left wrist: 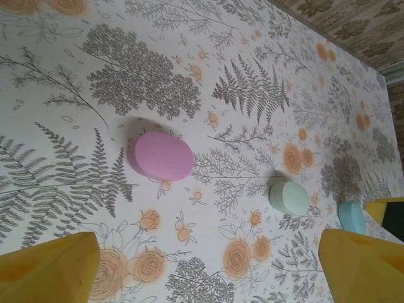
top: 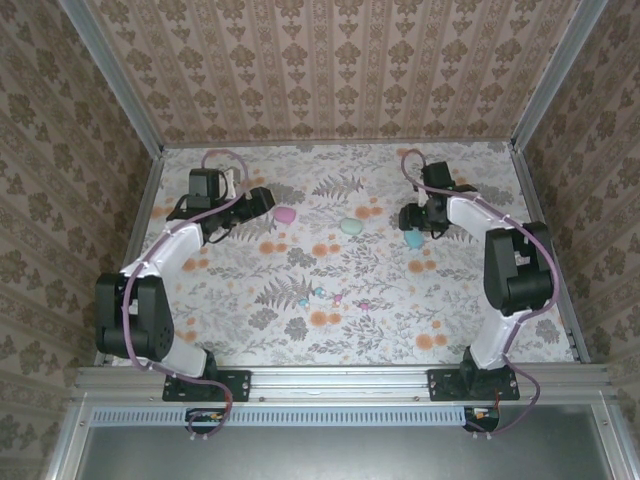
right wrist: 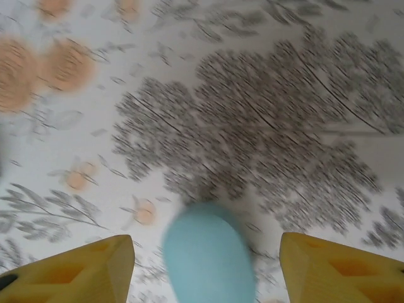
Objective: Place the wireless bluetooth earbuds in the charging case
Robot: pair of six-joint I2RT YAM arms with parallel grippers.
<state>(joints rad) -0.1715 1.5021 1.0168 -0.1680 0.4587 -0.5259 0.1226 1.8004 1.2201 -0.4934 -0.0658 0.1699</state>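
Observation:
The blue case [top: 414,240] lies by the robot's right gripper, far from the left gripper, so the right gripper should lift it and hand it to the left gripper.
Three egg-shaped charging cases lie in a row on the flowered table: a pink one [top: 285,214] [left wrist: 161,155], a mint one [top: 350,226] [left wrist: 290,197] and a blue one [top: 413,239] [right wrist: 208,255]. The earbuds [top: 337,298] are tiny pink and teal specks scattered nearer the front, in the middle. My left gripper [top: 262,201] [left wrist: 208,271] is open just left of the pink case, with nothing between its fingers [left wrist: 47,271]. My right gripper [top: 408,222] [right wrist: 208,271] is open and still above the blue case, not yet around it. That view is blurred.
Patterned walls and metal rails enclose the table [top: 470,320] on three sides. Printed orange flowers and grey ferns cover the cloth. A yellow finger of the right gripper [left wrist: 388,208] shows beside the blue case [left wrist: 351,216] in the left wrist view.

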